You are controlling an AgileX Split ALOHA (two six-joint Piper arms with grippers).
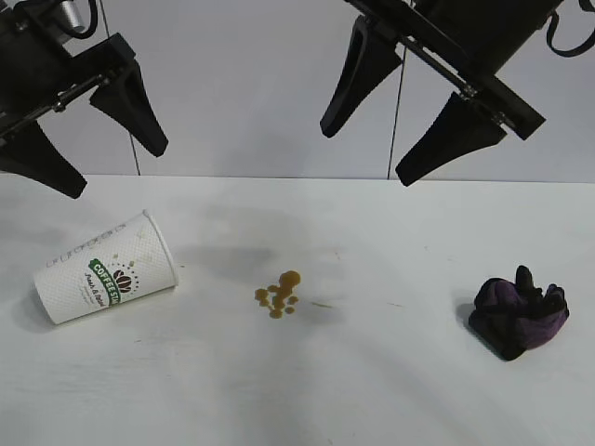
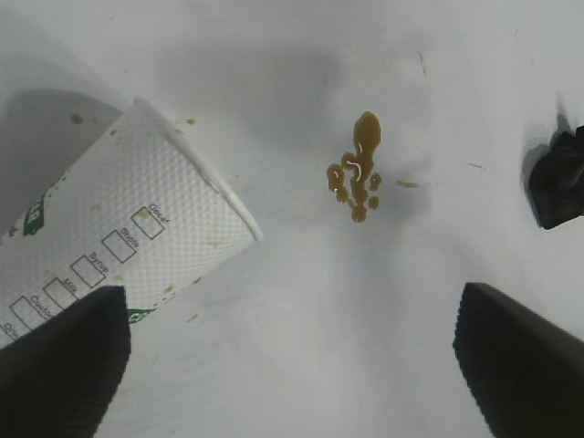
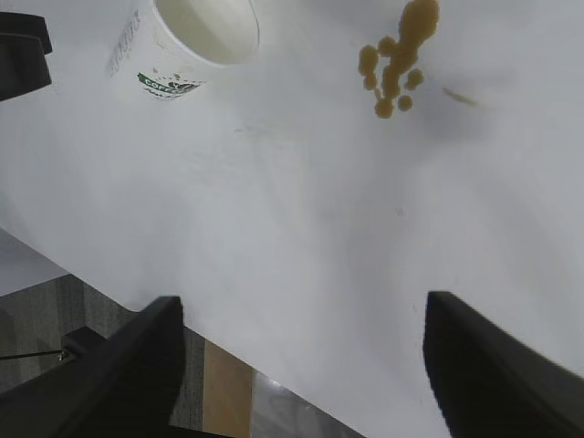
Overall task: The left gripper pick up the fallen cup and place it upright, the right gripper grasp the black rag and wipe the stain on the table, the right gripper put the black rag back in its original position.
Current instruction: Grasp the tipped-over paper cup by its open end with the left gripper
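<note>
My gripper will lift the fallen cup (image 1: 107,268) upright, and I should expect the cup to be empty inside, because it has only tiny drops (image 2: 191,121) by its rim.
The white paper cup (image 1: 104,269) with the green COFFEE STAR logo lies on its side at the table's (image 1: 297,390) left, mouth toward the middle. It also shows in the left wrist view (image 2: 128,228) and the right wrist view (image 3: 187,41). The amber stain (image 1: 279,294) sits mid-table; it shows in the left wrist view (image 2: 358,169) and right wrist view (image 3: 397,59). The black rag (image 1: 518,312) lies bunched at the right; its edge shows in the left wrist view (image 2: 558,178). My left gripper (image 1: 116,172) hangs open above the cup. My right gripper (image 1: 364,156) hangs open high above the table, between stain and rag.
A pale wall stands behind the table. In the right wrist view the table's edge (image 3: 274,374) shows with floor beyond it.
</note>
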